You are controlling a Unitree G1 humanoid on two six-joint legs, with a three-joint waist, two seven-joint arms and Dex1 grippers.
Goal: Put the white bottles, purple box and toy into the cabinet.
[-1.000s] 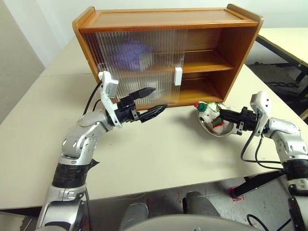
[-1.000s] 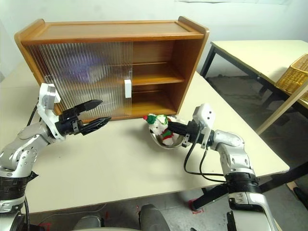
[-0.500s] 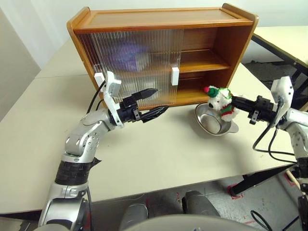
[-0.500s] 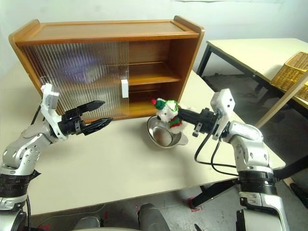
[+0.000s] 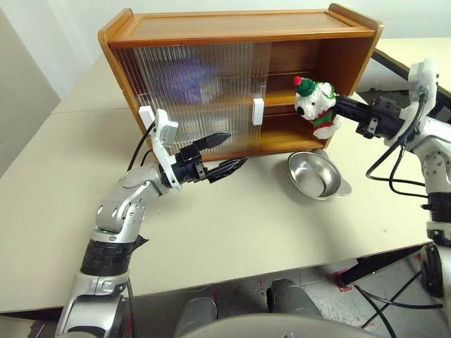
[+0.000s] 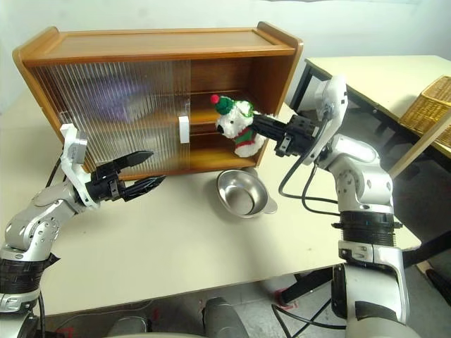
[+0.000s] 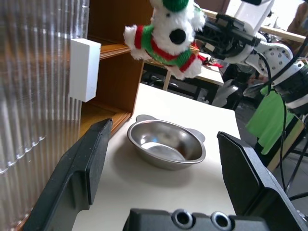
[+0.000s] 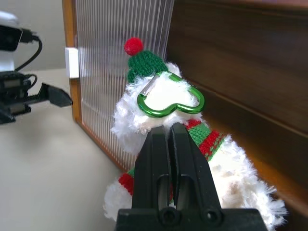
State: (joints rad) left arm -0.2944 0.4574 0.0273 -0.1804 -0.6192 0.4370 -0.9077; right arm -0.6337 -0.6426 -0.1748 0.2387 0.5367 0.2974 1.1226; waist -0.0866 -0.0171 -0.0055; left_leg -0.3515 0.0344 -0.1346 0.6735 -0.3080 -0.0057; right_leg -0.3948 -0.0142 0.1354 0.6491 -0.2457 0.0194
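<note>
I keep my right gripper moving inward, as the toy is before the cabinet's open half [image 5: 303, 60], and release it on the upper shelf [image 5: 281, 84], which is clear on the right side.
My right gripper [image 5: 338, 109] is shut on the toy [image 5: 316, 105], a fluffy white plush with a green cap and red-green scarf. It holds the toy in the air in front of the cabinet's [image 5: 239, 28] open right half, at about middle-shelf height. The purple box [image 5: 190, 81] shows as a blur behind the ribbed sliding doors, on the upper shelf at the left. My left gripper [image 5: 234, 149] is open and empty, level, in front of the lower part of the doors. The white bottles are out of view.
An empty metal bowl [image 5: 315, 176] sits on the table just below the toy, in front of the cabinet. White door handles [image 5: 258, 111] stand at the doors' edges. A second table [image 6: 366, 77] and a wicker basket [image 6: 430, 105] are to the right.
My right gripper has lifted the toy out of the metal bowl and up towards the cabinet's open side. The left arm has stayed where it was.
</note>
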